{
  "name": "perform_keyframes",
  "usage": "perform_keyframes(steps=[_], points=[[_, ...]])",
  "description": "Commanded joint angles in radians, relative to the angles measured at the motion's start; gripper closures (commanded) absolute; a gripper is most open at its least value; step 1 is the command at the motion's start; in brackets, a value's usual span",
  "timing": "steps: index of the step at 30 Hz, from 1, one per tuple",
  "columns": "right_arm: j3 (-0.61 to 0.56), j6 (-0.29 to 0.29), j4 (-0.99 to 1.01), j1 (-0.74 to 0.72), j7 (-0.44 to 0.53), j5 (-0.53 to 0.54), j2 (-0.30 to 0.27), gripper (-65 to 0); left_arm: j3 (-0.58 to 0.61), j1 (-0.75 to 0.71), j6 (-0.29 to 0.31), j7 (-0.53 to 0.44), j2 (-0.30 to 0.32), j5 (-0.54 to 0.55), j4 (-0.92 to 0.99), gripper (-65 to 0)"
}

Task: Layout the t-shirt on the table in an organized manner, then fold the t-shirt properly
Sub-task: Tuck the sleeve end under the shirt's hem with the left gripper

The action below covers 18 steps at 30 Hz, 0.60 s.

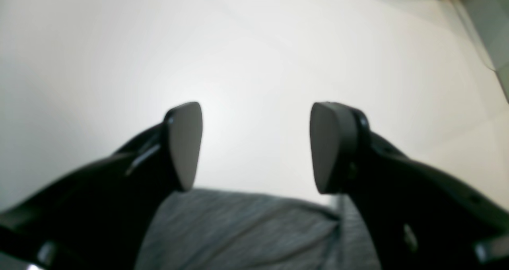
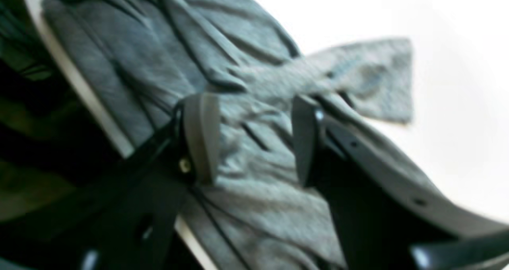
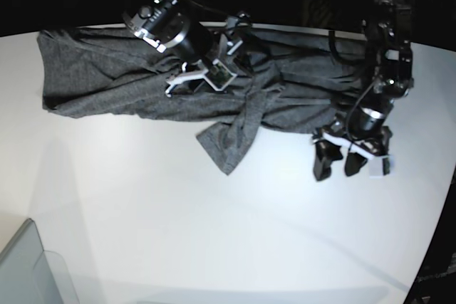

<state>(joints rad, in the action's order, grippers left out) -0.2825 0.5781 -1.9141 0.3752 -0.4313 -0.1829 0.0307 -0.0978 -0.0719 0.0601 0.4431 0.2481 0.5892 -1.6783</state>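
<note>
I should take the sleeve's tip (image 3: 224, 156) with my left gripper and pull it along the t-shirt toward that gripper's end, because one sleeve juts (image 3: 246, 120) past the t-shirt's edge.
The dark grey t-shirt (image 3: 128, 76) lies stretched and wrinkled along the far edge of the white table (image 3: 214, 233), with one sleeve (image 3: 228, 147) trailing toward the middle. My right gripper (image 3: 199, 82) hovers over the shirt's middle. In the right wrist view its jaws (image 2: 252, 138) stand open just above the creased cloth (image 2: 246, 206), with nothing clamped. My left gripper (image 3: 336, 169) is at the shirt's right end, open. In the left wrist view (image 1: 256, 146) it hangs over bare table (image 1: 254, 43), with the shirt's edge (image 1: 246, 230) just beneath and behind the fingertips.
A translucent grey bin corner (image 3: 28, 268) sits at the near left of the table. The table's far edge (image 2: 83, 87) runs right under the shirt, with dark space beyond it. The grey bin (image 1: 489, 23) stands on the table in the left wrist view.
</note>
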Motion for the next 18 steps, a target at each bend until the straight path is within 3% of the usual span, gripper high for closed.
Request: perform_keyframes(steps=[1,5,11,18], points=[[0.007,-0.002,-0.023,-0.003,0.025,0.015,0.005,-30.0,0.014,0.033,0.001,-0.017,-0.011,-0.001,0.017,-41.2],[0.045,0.001,-0.023,-0.002,0.025,0.015,0.005,-29.9,0.106,0.157,-0.001,-0.013,-0.085,-0.001,0.192,-41.2],[0.084,0.001,-0.023,0.0,0.024,0.015,-0.016,-29.9,0.295,0.3,-0.001,-0.019,-0.138,-0.001,0.402,-41.2],[0.085,0.001,-0.023,-0.002,0.024,0.015,-0.039,-29.9,0.375,0.41,-0.003,-0.019,-0.194,-0.001,0.643,-41.2]])
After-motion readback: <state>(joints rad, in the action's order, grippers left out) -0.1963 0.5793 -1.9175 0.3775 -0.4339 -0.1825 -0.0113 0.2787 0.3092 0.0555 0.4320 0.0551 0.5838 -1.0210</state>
